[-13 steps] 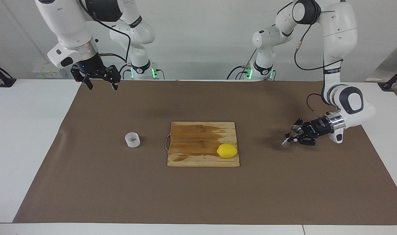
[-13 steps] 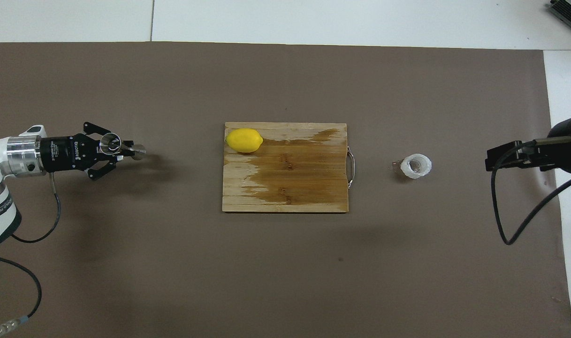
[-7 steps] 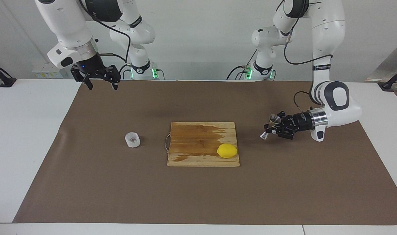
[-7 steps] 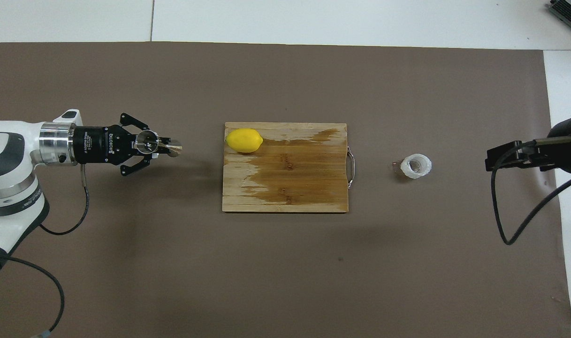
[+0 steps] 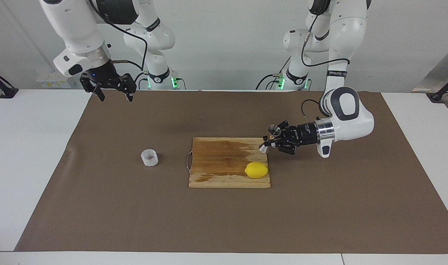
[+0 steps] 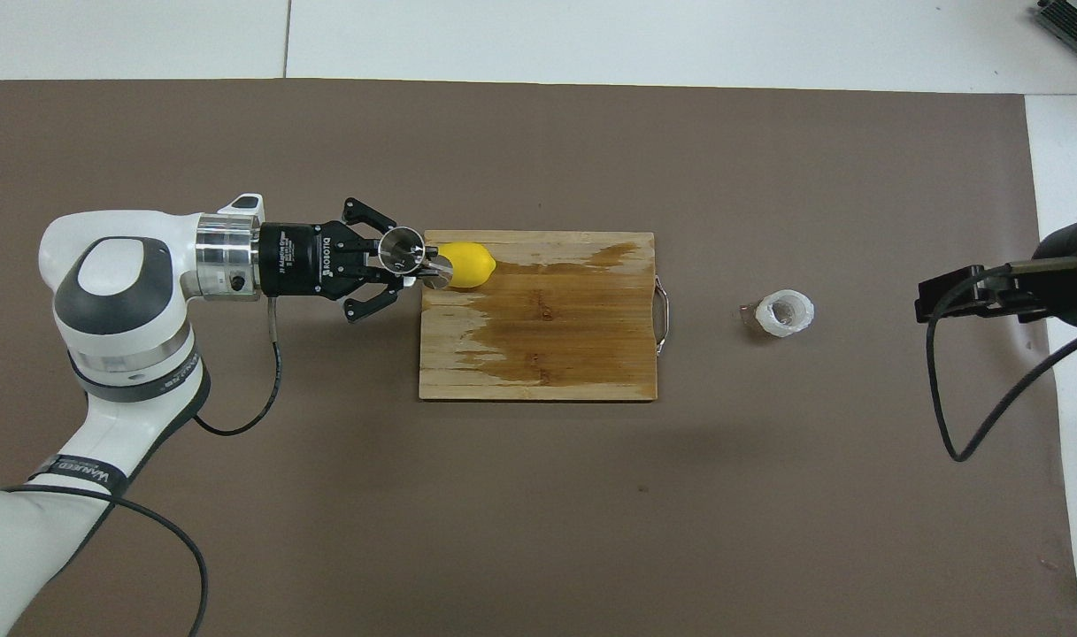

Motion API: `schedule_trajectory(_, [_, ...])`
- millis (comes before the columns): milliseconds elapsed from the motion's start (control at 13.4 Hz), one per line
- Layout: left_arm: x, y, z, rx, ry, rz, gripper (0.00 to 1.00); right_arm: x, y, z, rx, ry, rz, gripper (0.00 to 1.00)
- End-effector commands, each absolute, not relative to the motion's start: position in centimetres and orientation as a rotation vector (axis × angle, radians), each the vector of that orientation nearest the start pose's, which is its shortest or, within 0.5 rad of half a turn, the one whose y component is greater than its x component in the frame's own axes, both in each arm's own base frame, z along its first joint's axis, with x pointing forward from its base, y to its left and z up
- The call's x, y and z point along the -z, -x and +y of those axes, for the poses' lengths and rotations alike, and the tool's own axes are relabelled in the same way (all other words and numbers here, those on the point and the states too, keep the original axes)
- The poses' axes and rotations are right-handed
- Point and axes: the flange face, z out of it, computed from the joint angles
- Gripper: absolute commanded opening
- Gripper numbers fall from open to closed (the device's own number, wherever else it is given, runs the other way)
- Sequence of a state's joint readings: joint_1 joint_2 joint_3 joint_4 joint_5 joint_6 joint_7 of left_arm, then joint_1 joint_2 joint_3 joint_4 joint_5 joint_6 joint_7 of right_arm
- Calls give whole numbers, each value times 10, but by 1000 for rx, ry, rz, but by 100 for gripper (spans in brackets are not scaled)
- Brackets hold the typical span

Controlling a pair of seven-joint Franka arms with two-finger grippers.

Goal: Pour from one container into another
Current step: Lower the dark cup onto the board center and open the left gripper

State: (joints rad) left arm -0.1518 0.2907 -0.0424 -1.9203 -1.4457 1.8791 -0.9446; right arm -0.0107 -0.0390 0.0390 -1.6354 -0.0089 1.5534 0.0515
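Observation:
The robot should expect more drops hidden under the small white crinkled cup (image 6: 785,313) when it lifts the cup, because a wet mark (image 6: 747,311) peeks out beside it.
The small white crinkled cup (image 5: 149,157) (image 6: 787,312) stands on the brown mat, toward the right arm's end of the table, with a dark reddish spot inside. My left gripper (image 5: 272,140) (image 6: 411,263) is shut on the waist of the shiny steel jigger (image 5: 268,139) (image 6: 419,263). It holds the jigger tilted in the air over the edge of the cutting board at the left arm's end. High over the mat's side end, beyond the cup, my right gripper (image 5: 115,96) (image 6: 927,299) hangs open with nothing in it, waiting.
A wooden cutting board (image 5: 224,158) (image 6: 547,336) with a dark wet patch lies in the middle of the brown mat (image 5: 135,213). A yellow lemon (image 5: 256,170) (image 6: 467,264) rests on the board's corner close under the held jigger.
My left arm has carried the jigger from over the bare mat toward the middle, up to the cutting board's edge. The right arm, cup and lemon have not moved.

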Motion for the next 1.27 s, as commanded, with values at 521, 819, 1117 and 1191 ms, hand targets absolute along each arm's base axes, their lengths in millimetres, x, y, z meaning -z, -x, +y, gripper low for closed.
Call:
schedule_trajectory(521, [-308, -531, -312, 917, -1254, 1522, 0, -615, -540, 12, -78, 3162, 73, 100])
schedule_trajectory(819, [-284, -511, -320, 859, -1185, 1570, 0, -615, -540, 13, -78, 3164, 71, 100])
schedule_trajectory(1117, [-248, -507, -320, 838, -1175, 1568, 0, -615, -540, 13, -78, 3164, 71, 100])
schedule_trajectory(1191, [-250, -508, -319, 831, -1182, 1549, 0, -615, -540, 12, -78, 3164, 73, 100])
